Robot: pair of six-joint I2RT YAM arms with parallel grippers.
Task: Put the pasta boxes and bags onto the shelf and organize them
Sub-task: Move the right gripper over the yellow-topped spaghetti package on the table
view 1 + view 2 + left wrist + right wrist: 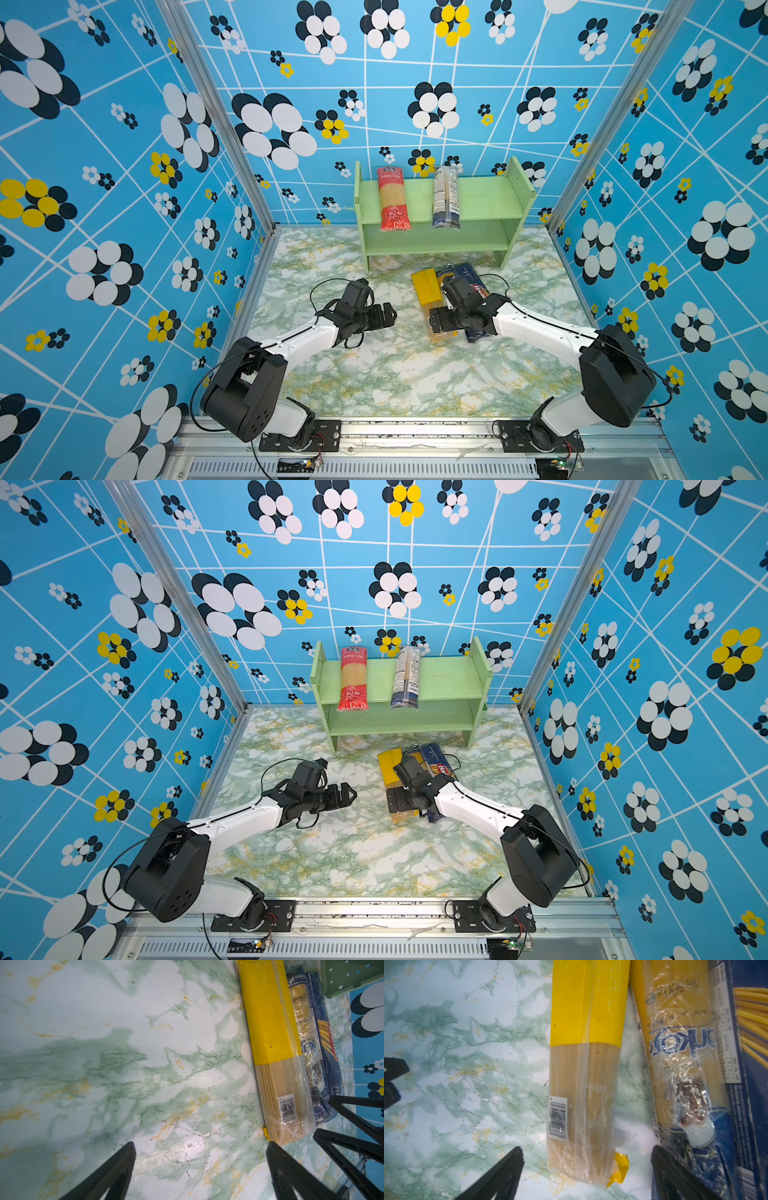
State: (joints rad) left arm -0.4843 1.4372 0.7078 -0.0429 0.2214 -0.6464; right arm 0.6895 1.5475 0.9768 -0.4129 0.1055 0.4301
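A gap [636, 1130] lies between the yellow-topped bag's clear part [583, 1110] and the blue-ended bag, so my right gripper keeps going down until its fingers can close on that part.
The light green shelf [482, 199] stands at the back. Across its upper tier lie a red-ended bag [392, 199] and a clear white/blue-label bag [446, 195]. On the table in front lie, side by side, a yellow-topped bag [587, 1012], a blue-ended bag [679, 1043] and a dark blue Barilla box [753, 1064]. My right gripper [587, 1148] hangs open over the yellow-topped bag's [427, 286] near end, one finger on each side of it, not touching. My left gripper [200, 1144] is open over bare table, left of the bags.
The shelf's lower tier [432, 241] holds nothing. The marble-patterned table [374, 374] is walled by patterned panels on three sides, with a metal rail [415, 428] along the front. My two grippers [351, 793] [399, 802] are close together.
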